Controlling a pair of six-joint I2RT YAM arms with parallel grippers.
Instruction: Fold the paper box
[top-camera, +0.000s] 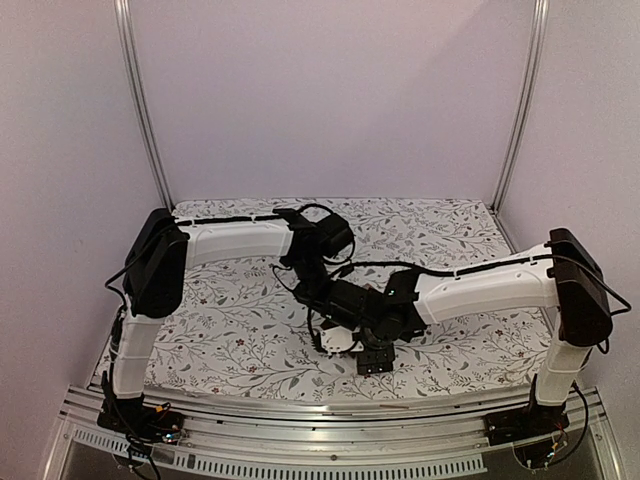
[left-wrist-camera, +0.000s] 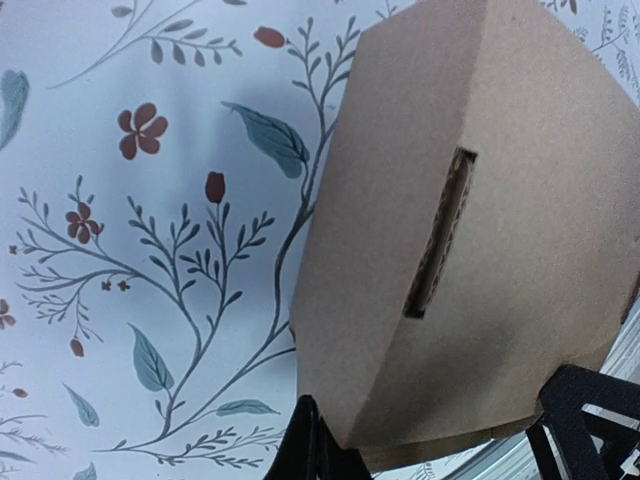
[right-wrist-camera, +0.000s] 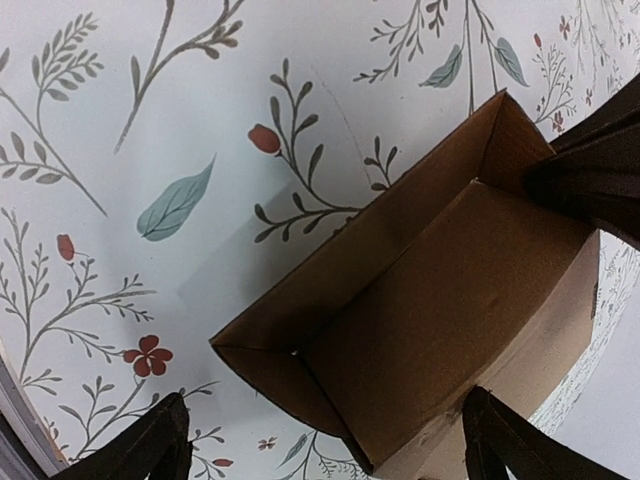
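The box's long side stands open while my left gripper is at the box's far corner (right-wrist-camera: 507, 118), so next I bring that gripper around to the outside of that long side (right-wrist-camera: 328, 242).
The paper box (right-wrist-camera: 450, 300) is a small brown carton with its top open, lying on the flowered cloth. Its outer wall with a narrow slit (left-wrist-camera: 440, 230) fills the right half of the left wrist view. My left gripper (left-wrist-camera: 312, 448) is shut, its two black fingers pressed together on the box's lower edge. From the right wrist camera it appears as a dark shape (right-wrist-camera: 590, 175) at the box's far corner. My right gripper (right-wrist-camera: 320, 445) is open wide, one finger (right-wrist-camera: 135, 450) over the cloth and the other (right-wrist-camera: 510, 440) at the box's near wall. Seen from above, both wrists (top-camera: 345, 310) meet mid-table and hide the box.
A white cloth printed with leaves and red flowers (top-camera: 230, 330) covers the table. Pale walls and two aluminium posts (top-camera: 145, 110) close in the back and sides. A metal rail (top-camera: 330, 425) runs along the near edge between the arm bases.
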